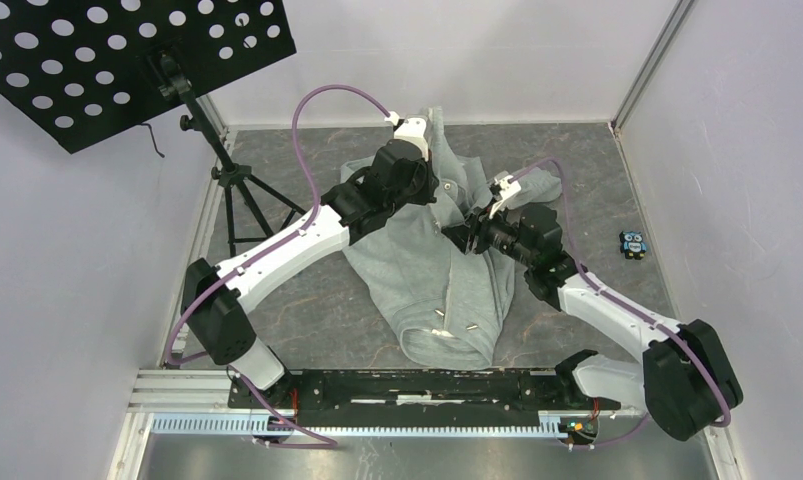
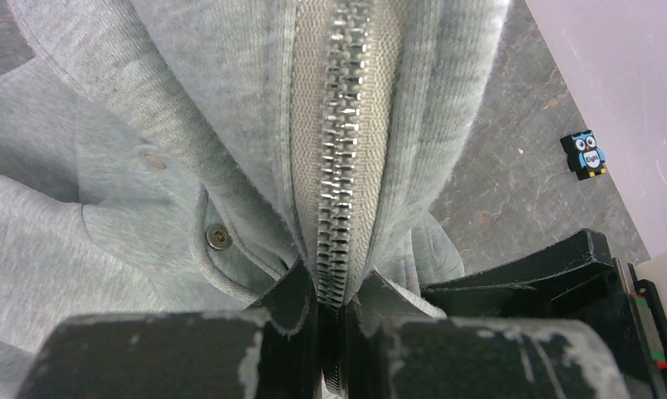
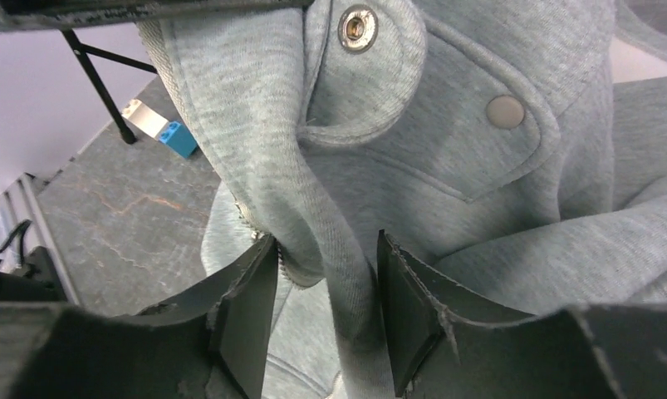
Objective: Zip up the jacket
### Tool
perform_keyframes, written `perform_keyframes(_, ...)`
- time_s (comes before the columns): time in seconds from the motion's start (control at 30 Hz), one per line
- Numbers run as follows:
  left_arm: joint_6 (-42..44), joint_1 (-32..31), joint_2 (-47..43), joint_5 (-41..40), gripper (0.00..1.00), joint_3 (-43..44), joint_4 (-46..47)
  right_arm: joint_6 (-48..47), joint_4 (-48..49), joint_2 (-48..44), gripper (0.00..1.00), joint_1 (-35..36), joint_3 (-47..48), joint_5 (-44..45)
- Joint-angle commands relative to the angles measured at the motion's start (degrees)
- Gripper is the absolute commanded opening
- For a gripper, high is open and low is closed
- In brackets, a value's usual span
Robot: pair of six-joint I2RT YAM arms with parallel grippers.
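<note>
The zipper pull is outside my right gripper's fingers, which are around a fold of the jacket. I should open them, back off and pinch the pull.
The light grey jacket lies on the dark table, collar toward the near edge. My left gripper is over its upper middle. In the left wrist view the left gripper is shut on the zipper, whose closed metal teeth run straight away from the jaws. My right gripper is just to the right and nearer. In the right wrist view the right gripper holds a thick fold of the jacket's front edge between its fingers, below a flap pocket with metal snaps.
A black tripod stand with a perforated panel stands at the back left. A small blue owl figure lies at the right, also in the left wrist view. A blue block lies by the tripod leg. Walls enclose the table.
</note>
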Motion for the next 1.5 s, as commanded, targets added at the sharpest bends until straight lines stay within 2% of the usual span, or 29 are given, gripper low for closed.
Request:
perform_keyframes(0.0, -1.55, 0.03, -3.57, -1.32, 0.02, 3.04, 3.91, -6.64, 2.98, 0.57, 0.54, 2.33, 0.57, 2.95)
perform_keyframes(0.1, -2.05, 0.03, -3.55, -0.97, 0.02, 3.11, 3.88, -8.09, 6.06, -0.18, 0.54, 3.68, -0.35, 4.77)
perform_keyframes(0.3, -3.13, -0.06, -3.61, 0.24, 0.02, 3.07, 3.64, -9.30, 10.46, 1.74, 0.33, 4.81, 0.07, 12.28)
perform_keyframes(0.33, -3.14, -0.06, -3.61, 0.23, 0.02, 3.18, 3.43, -9.49, 12.07, 2.60, 0.26, 5.05, -0.23, 13.48)
perform_keyframes(0.37, -3.09, -0.06, -3.66, 0.17, 0.02, 3.18, 3.44, -10.03, 12.73, 3.36, 0.09, 5.43, -0.14, 15.69)
perform_keyframes(0.4, -2.65, -0.12, -3.88, -0.15, 0.02, 3.17, 3.39, -11.60, 10.70, 4.14, 0.01, 6.38, 0.56, 21.65)
perform_keyframes(0.47, -0.62, -0.82, -4.07, -3.51, 0.02, 4.12, 2.39, -16.15, 0.22, 5.83, 0.00, 11.92, 4.93, 46.37)
perform_keyframes(0.5, 0.43, -1.34, -4.03, -7.24, 0.02, 5.01, 1.04, -18.38, -1.14, 6.49, 0.00, 13.71, 5.84, 52.35)
perform_keyframes(0.53, 1.13, -1.61, -3.89, -10.37, 0.02, 6.14, -0.06, -19.21, -1.13, 6.20, 0.00, 14.38, 5.21, 53.37)
perform_keyframes(0.67, 2.11, -1.64, -3.44, -14.67, 0.02, 9.19, -2.81, -20.93, 2.77, 5.01, 0.00, 15.53, 1.58, 42.08)
perform_keyframes(0.77, 1.73, -1.64, -3.12, -13.41, 0.02, 9.40, -2.40, -20.90, -0.77, 6.00, 0.00, 15.49, 3.88, 35.26)
perform_keyframes(0.87, 1.40, -1.59, -2.74, -13.21, 0.02, 9.82, -3.16, -20.91, -4.91, 3.51, 0.00, 15.49, 4.71, 34.60)
perform_keyframes(0.93, 1.97, -1.64, -2.70, -14.22, 0.02, 10.17, -3.96, -20.94, -5.81, 1.20, 0.00, 15.45, 3.39, 36.05)
perform_keyframes(1.0, 2.81, -1.64, -2.68, -15.56, 0.02, 10.98, -5.02, -25.24, -6.14, 0.15, 0.00, 15.61, 1.86, 38.82)
perform_keyframes(1.13, 3.84, -1.29, -0.60, -16.11, 0.02, 16.68, -11.75, -34.38, -4.76, 1.43, 0.00, 19.46, -1.33, 56.57)
perform_keyframes(1.2, 4.56, -1.24, -0.10, -14.56, 0.02, 17.90, -13.03, -35.34, -2.34, 1.01, 0.00, 20.82, -3.50, 56.80)
perform_keyframes(1.33, 6.60, -1.20, -0.45, -11.57, 0.02, 18.49, -13.55, -33.01, 3.25, -3.23, 0.00, 20.67, -7.87, 43.95)
perform_keyframes(1.37, 7.13, -1.20, -0.30, -10.80, 0.02, 18.87, -14.21, -31.98, 3.78, -4.26, 0.00, 20.15, -8.32, 39.31)
perform_keyframes(1.43, 6.91, -1.12, -0.21, -10.19, 0.02, 19.29, -15.42, -28.99, 1.98, -4.78, 0.00, 19.05, -6.41, 35.65)
perform_keyframes(1.47, 6.75, -1.07, -0.45, -9.14, 0.02, 18.99, -15.34, -27.30, -0.39, -4.69, 0.06, 18.37, -4.30, 34.60)
